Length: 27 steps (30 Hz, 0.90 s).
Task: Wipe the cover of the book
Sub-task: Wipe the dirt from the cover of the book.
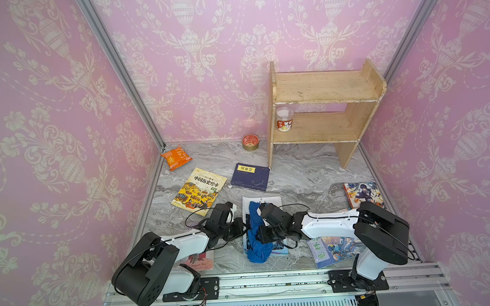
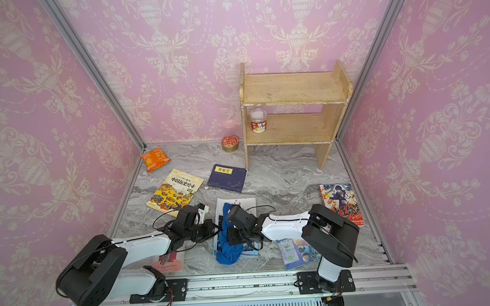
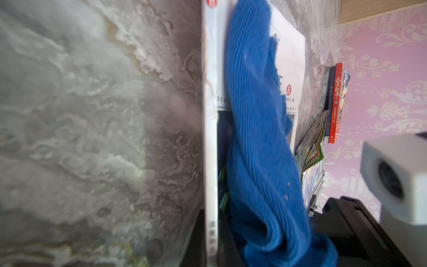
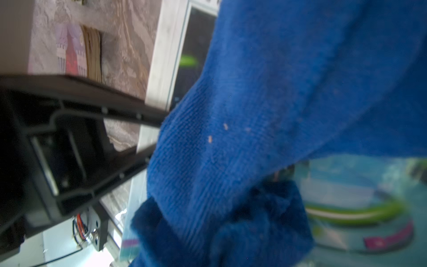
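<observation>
The blue cloth is at the book's spine edge [image 1: 246,243] next to my left gripper. My right gripper should wipe the cloth back across to the cover's opposite far corner [image 1: 278,200].
The book [image 1: 269,201] [image 2: 245,201] is white-covered and lies flat at the table's middle front. A crumpled blue cloth [image 1: 259,250] [image 2: 229,254] is draped along its cover and spills over the near edge. My left gripper [image 1: 243,230] [image 2: 215,230] sits at the book's left edge. In the left wrist view its dark fingers [image 3: 196,231] close on the white spine [image 3: 210,138]. My right gripper [image 1: 259,235] [image 2: 228,236] is shut on the cloth over the cover. In the right wrist view the cloth [image 4: 277,92] hides the fingertips.
Other books lie around: a yellow picture book [image 1: 199,190], a dark blue one [image 1: 250,176], a manga [image 1: 361,195], a blue-and-lilac one [image 1: 329,250] and a pink one [image 1: 200,261]. A wooden shelf [image 1: 322,112] holds a cup [image 1: 284,118]. A tin [image 1: 250,142] and an orange snack bag [image 1: 176,157] lie at the back.
</observation>
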Tool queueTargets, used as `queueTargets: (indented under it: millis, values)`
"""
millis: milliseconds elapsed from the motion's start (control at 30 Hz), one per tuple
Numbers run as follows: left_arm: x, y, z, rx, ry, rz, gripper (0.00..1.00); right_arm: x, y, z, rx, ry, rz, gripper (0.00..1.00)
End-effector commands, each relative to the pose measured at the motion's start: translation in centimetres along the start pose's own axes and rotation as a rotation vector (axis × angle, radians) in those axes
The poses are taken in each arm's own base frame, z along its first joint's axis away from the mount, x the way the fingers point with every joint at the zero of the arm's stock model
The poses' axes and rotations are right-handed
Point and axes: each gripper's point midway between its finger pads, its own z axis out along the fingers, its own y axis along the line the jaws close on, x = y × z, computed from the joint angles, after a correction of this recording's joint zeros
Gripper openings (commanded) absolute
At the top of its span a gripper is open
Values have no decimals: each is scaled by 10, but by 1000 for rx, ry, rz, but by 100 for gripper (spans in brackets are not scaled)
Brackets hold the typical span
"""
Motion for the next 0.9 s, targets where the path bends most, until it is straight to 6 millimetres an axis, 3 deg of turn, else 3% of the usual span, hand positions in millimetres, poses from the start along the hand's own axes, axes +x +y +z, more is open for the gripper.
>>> queueTargets:
  millis: [0,67,167,300,400,433,467,533,667,767,867]
  values:
    - [5,-11,2,25,49,33,0,51,-107,-9,252,181,237,0]
    - [7,-15,2,37,68,22,0,28,-116,-17,235,143,272,0]
    - [11,-13,-1,34,75,38,0,-26,-117,-17,233,50,234,0]
    - [18,-7,-2,15,100,71,0,-96,-83,18,119,-25,191,0]
    - [19,-2,0,8,96,51,0,-122,-46,54,3,-14,201,0]
    - [19,-1,1,10,94,47,0,-118,-40,63,1,2,193,0]
    - [19,0,1,8,90,41,0,-119,-22,70,-16,-5,159,0]
    - [20,6,1,-7,79,30,0,-96,-10,81,3,17,114,0]
    - [17,21,2,-32,17,-16,0,-24,-40,79,78,73,160,0]
    - [10,19,2,-16,-30,-36,0,19,-87,51,184,66,229,0]
    - [4,15,2,-5,-52,-33,0,48,-128,16,310,50,249,0]
